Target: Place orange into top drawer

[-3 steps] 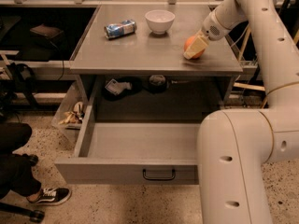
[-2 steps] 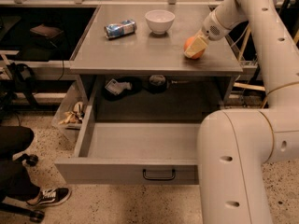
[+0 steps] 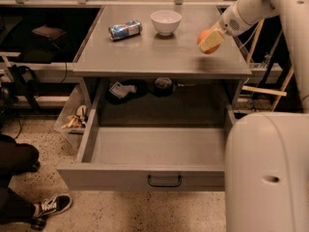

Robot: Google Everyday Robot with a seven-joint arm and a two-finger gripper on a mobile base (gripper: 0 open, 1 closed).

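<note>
The orange hangs over the grey tabletop (image 3: 200,62), behind the top drawer (image 3: 174,146). Next, my gripper pulls it back past the table's edge before I lower it inside.
The orange (image 3: 204,35) is held in my gripper (image 3: 209,40) over the right side of the grey tabletop (image 3: 145,57), just above its surface. The gripper's pale fingers (image 3: 213,41) are shut on the fruit and cover part of its front and upper right side. The top drawer (image 3: 120,177) stands pulled out wide open below the table's front edge. It has a flat grey front panel, a black handle (image 3: 164,181) and a bare grey floor (image 3: 159,146). The gripper is behind and above the drawer's right end.
A white bowl (image 3: 166,21) and a can lying on its side (image 3: 124,29) are at the back of the tabletop. Small items (image 3: 120,89) lie on the shelf under it. A bin (image 3: 75,119) stands at the left, a person's shoe (image 3: 50,206) on the floor. My white body (image 3: 268,173) fills the lower right.
The gripper has lifted the orange a little up and to the right off the tabletop. The drawer, bowl and can have not moved.
</note>
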